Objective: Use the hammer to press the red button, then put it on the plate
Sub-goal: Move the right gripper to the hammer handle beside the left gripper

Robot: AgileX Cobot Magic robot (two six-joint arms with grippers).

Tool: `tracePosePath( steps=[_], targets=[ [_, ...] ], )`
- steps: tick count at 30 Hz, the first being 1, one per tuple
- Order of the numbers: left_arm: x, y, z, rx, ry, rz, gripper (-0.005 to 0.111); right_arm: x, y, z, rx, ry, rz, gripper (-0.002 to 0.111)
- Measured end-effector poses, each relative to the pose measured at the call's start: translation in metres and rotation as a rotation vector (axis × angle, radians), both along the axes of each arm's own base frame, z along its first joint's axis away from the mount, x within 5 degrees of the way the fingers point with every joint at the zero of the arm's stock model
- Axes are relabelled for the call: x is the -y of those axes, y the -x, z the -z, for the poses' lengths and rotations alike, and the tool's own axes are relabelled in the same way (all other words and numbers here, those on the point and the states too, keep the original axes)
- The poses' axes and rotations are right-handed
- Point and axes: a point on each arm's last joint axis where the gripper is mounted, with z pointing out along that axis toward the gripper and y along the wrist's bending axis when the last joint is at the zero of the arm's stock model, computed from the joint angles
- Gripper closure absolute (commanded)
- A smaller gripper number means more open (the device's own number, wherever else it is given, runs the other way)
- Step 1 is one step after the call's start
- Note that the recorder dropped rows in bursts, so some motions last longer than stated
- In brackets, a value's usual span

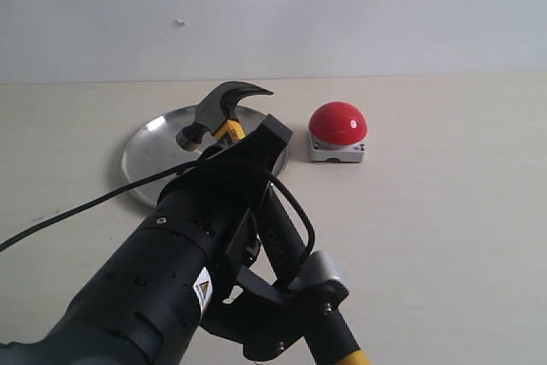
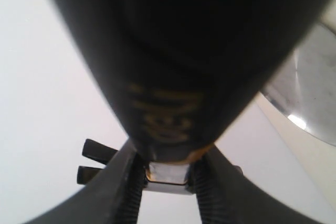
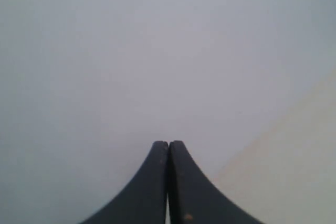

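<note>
I should take over the black handle's free part [image 1: 283,235] with my right gripper, because my left gripper is holding the hammer close to its head [image 1: 228,130], away from the red button.
My left gripper [image 1: 245,144] is shut on the hammer [image 1: 224,108] at its handle, just below the yellow neck. The dark head and claw stick up over the right part of the silver plate [image 1: 149,156]. To the right of the hammer, and apart from it, the red button [image 1: 338,121] sits on its grey base. In the left wrist view the black handle of the hammer [image 2: 173,77] fills most of the picture, clamped by my left gripper [image 2: 167,174], with the plate [image 2: 310,87] at one side. My right gripper [image 3: 168,145] is shut on nothing.
The left arm and its black cable [image 1: 77,207] cover the near left of the beige table [image 1: 444,237]. A pale wall [image 1: 342,14] rises behind the table's far edge. The right arm does not show in the exterior view.
</note>
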Motion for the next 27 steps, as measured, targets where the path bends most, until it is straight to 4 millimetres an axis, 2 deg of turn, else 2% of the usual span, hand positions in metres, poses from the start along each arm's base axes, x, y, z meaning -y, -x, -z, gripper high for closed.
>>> tracePosePath(
  steps=[2,5,7,10,13,17,19,22,24,27],
  targets=[
    [0.000,0.000,0.000,0.000,0.000,0.000,0.107,0.001,0.003,-0.014,0.049,0.039,0.015,0.108],
    [0.000,0.000,0.000,0.000,0.000,0.000,0.107,-0.001,0.005,-0.057,0.097,0.119,0.021,0.108],
    [0.000,0.000,0.000,-0.001,0.000,0.001,0.107,-0.003,-0.004,-0.087,0.039,0.209,0.002,0.108],
    [0.000,0.000,0.000,-0.001,0.000,0.001,0.107,-0.007,-0.031,-0.123,-0.159,0.396,-0.068,0.108],
    [0.000,0.000,0.000,-0.001,0.000,0.001,0.107,-0.009,-0.070,-0.144,-0.427,0.498,-0.182,0.108],
    [0.000,0.000,0.000,-0.001,0.000,0.001,0.107,-0.016,-0.125,-0.142,-0.760,0.511,-0.440,0.108],
    [0.000,0.000,0.000,-0.001,0.000,0.001,0.107,-0.029,-0.148,-0.129,-0.873,0.491,-0.692,0.108],
    [0.000,0.000,0.000,-0.001,0.000,0.001,0.107,-0.053,-0.167,-0.111,-0.871,0.429,-1.071,0.108],
    [0.000,0.000,0.000,-0.002,0.004,0.000,0.107,-0.067,-0.174,-0.103,-0.838,0.454,-1.201,0.108],
    [0.000,0.000,0.000,-0.005,0.012,-0.002,0.107,-0.088,-0.175,-0.092,-0.859,0.523,-1.321,0.106]
  ],
)
